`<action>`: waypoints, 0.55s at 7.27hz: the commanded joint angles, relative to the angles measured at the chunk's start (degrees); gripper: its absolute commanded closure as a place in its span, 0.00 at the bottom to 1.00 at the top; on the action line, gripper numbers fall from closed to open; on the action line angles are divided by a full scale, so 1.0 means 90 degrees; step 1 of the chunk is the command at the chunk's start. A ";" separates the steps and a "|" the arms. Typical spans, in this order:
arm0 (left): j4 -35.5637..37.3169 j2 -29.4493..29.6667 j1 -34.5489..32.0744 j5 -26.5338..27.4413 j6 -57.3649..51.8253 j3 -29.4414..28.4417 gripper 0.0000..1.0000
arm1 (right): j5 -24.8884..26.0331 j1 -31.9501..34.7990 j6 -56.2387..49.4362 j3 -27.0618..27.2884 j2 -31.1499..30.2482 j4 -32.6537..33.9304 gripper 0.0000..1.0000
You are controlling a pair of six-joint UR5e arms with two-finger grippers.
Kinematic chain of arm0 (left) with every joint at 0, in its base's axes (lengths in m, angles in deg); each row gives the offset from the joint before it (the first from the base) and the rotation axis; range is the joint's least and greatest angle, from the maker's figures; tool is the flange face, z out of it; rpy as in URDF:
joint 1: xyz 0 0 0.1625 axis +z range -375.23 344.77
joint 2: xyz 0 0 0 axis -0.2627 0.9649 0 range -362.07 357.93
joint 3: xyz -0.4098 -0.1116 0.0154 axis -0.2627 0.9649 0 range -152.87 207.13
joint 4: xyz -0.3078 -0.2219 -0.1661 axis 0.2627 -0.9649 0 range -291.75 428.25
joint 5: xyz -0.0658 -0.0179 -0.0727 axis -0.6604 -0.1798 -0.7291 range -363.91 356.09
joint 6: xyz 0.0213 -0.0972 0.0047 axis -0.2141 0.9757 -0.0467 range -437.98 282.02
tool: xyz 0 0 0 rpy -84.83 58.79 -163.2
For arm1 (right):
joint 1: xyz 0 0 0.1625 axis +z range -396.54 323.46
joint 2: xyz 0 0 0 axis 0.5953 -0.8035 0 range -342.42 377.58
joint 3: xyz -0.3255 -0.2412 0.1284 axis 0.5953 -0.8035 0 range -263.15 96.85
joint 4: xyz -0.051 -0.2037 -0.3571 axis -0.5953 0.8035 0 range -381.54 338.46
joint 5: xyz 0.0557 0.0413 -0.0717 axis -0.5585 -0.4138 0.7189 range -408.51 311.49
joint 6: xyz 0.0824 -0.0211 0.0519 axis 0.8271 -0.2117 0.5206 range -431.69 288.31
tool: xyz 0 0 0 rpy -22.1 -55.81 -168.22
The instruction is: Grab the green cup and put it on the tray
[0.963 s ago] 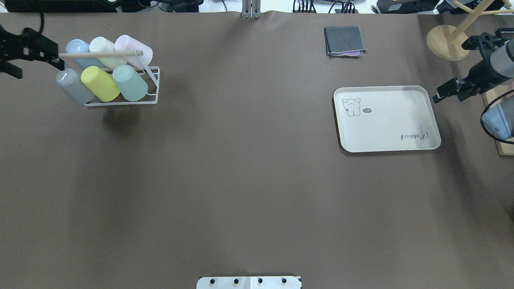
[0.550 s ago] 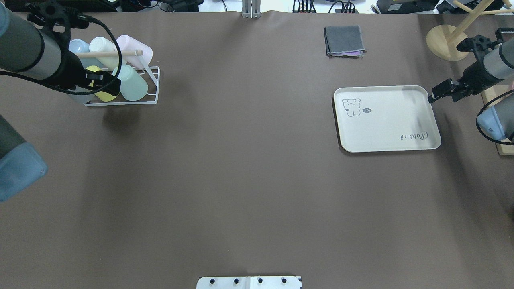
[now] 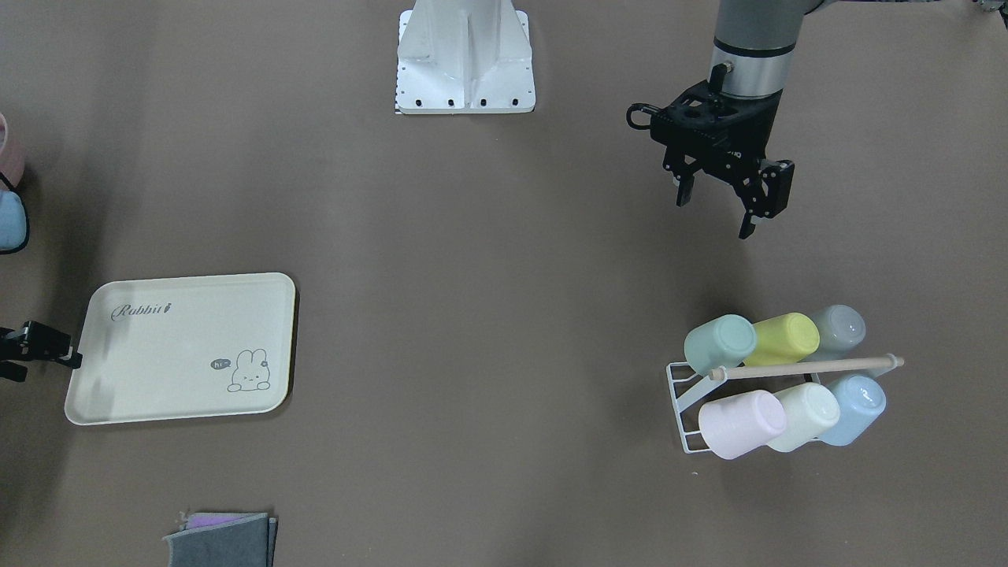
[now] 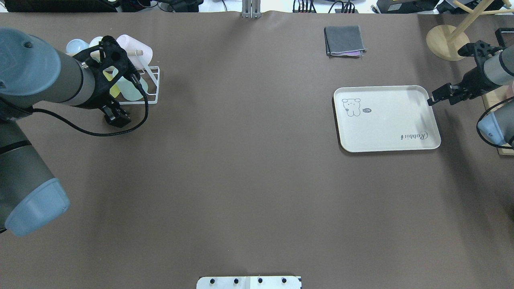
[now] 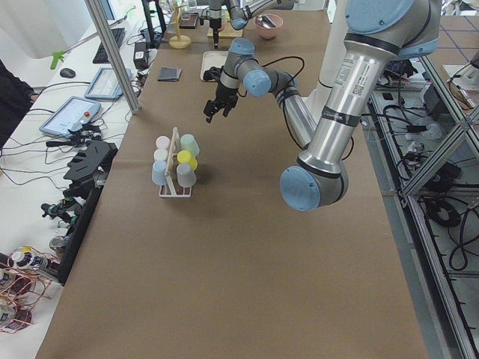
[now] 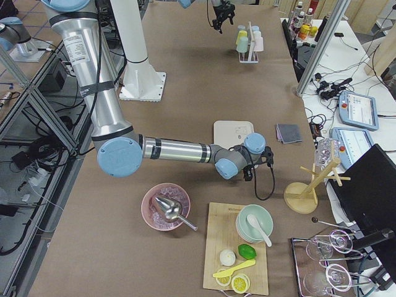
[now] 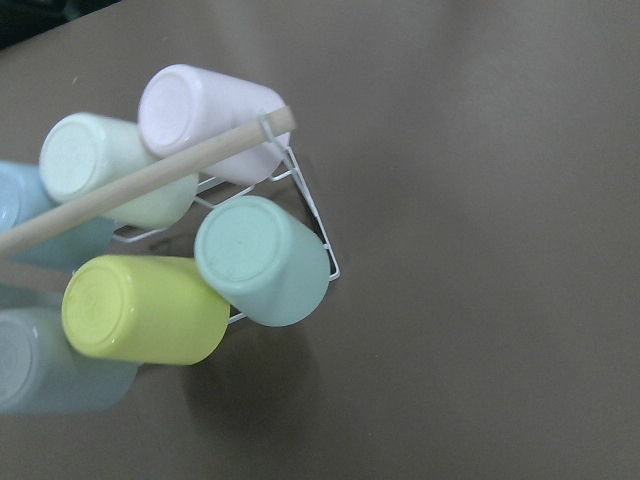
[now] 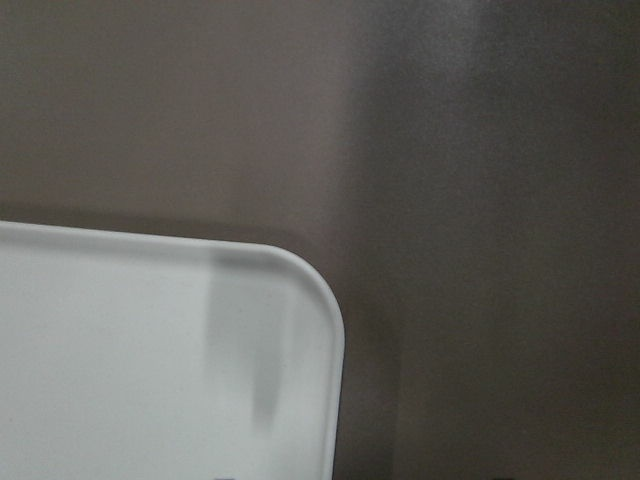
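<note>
Next, I back away, tip my left gripper level and come in low at the cup's side [image 3: 704,346], because the gripper is pointing down toward the green cup's upturned base [image 3: 736,335].
The green cup [image 3: 719,342] lies tilted on a white wire rack [image 3: 683,409], in the row nearer the robot, next to a yellow cup [image 3: 783,337]. It shows close in the left wrist view [image 7: 262,260], and my left arm partly hides it in the overhead view [image 4: 132,90]. My left gripper [image 3: 715,209] is open and empty, on the robot's side of the rack and clear of the cups. The cream tray [image 4: 385,118] lies empty at the right. My right gripper [image 4: 435,98] is open beside the tray's far right corner [image 8: 310,290].
The rack holds several other cups under a wooden dowel [image 3: 803,368]. A folded grey cloth [image 4: 345,41] lies beyond the tray. A wooden stand [image 4: 447,42] is at the far right. A cutting board with a bowl [image 6: 238,247] and a pink bowl [image 6: 166,206] lie past the right arm.
My left arm has swung in from the left edge, across the rack, and now holds its gripper on the robot's side of it. My right gripper has shifted slightly towards the tray corner.
</note>
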 commanded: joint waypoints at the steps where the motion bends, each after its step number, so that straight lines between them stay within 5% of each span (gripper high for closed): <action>1: 0.0035 -0.0014 0.0669 0.1099 -0.1467 -0.0034 0.07 | -0.0001 -0.0064 0.0041 -0.0021 0.0010 -0.0052 0.21; 2: 0.0123 0.0006 0.1205 0.2111 -0.2303 -0.0063 0.11 | 0.0008 -0.0122 0.0041 -0.0040 0.0058 -0.0052 0.21; 3: 0.0095 0.0015 0.1481 0.2972 -0.3336 -0.0247 0.04 | 0.0018 -0.0181 0.0041 -0.0059 0.0078 -0.0052 0.23; 4: 0.0065 -0.0014 0.1503 0.3435 -0.4227 -0.0316 0.03 | 0.0018 -0.0210 0.0041 -0.0060 0.0098 -0.0052 0.25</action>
